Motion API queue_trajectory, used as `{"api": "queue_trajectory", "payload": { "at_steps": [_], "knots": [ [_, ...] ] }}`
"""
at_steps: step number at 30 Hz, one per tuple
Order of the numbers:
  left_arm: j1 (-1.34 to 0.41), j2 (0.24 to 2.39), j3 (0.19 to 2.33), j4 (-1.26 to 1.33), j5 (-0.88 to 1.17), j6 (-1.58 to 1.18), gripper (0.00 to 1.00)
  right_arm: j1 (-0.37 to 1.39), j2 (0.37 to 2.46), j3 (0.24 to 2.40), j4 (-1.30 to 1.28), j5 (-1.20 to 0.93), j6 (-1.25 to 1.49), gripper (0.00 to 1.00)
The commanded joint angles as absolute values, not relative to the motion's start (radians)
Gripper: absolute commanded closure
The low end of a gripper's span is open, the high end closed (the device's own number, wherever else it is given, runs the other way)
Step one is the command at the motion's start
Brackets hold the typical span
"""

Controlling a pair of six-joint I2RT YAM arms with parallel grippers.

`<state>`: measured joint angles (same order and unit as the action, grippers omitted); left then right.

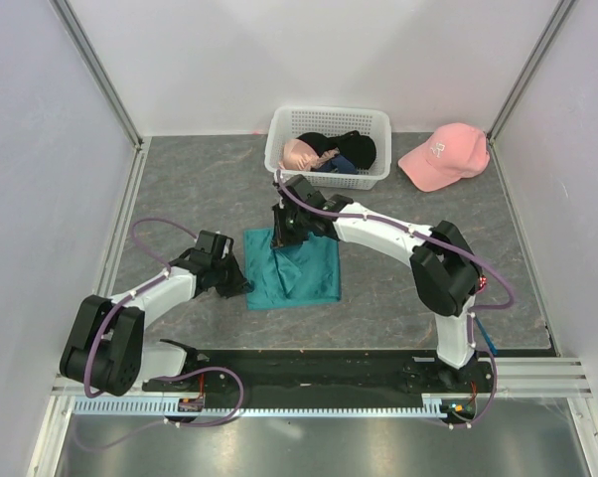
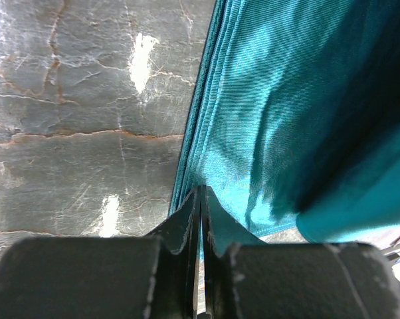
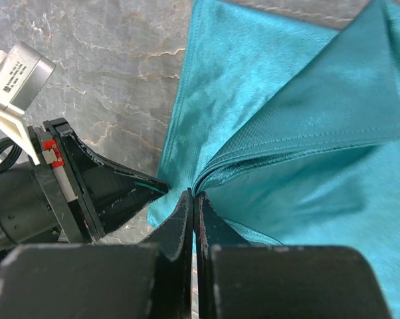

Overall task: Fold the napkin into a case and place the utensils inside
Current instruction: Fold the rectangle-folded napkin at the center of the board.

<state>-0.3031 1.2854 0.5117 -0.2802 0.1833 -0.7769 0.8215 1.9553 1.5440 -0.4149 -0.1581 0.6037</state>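
My right gripper should, while my left gripper pins the napkin's layered edge [image 2: 189, 171], go on pulling the napkin's folded corner toward that edge [image 1: 247, 246] until they meet, then let go.
The teal-green napkin [image 1: 297, 270] lies folded in layers mid-table, a broad piece rather than a narrow strip. My left gripper [image 1: 241, 284] is shut on its layered left edge, seen close in the left wrist view [image 2: 200, 194] with the cloth [image 2: 300, 113] spreading right. My right gripper [image 1: 280, 235] is shut on a folded corner at the napkin's far left, and in the right wrist view [image 3: 194, 197] cloth layers [image 3: 300, 126] fan out from the closed jaws. The left gripper's fingers [image 3: 113, 189] show just left of it. A thin blue thing [image 1: 486, 334] by the right arm's base may be a utensil. A red one is partly in view beside the right arm.
A white lattice basket [image 1: 329, 124] with black and pink garments stands at the back, just behind the right gripper. A pink baseball cap [image 1: 443, 156] lies at the back right. Bare grey marble table [image 1: 190, 189] surrounds the napkin. White walls enclose three sides.
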Motion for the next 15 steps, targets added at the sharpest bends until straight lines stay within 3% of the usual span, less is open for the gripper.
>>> {"api": "queue_trajectory", "payload": {
  "at_steps": [1,15],
  "knots": [
    [-0.302,1.262,0.499,-0.261,0.147,-0.788,0.92,0.842,1.982,1.597,-0.361,-0.189,0.632,1.0],
    [-0.302,1.25,0.485,-0.256,0.149,-0.792,0.93,0.871,2.051,1.624,-0.36,-0.216,0.638,1.0]
  ]
}}
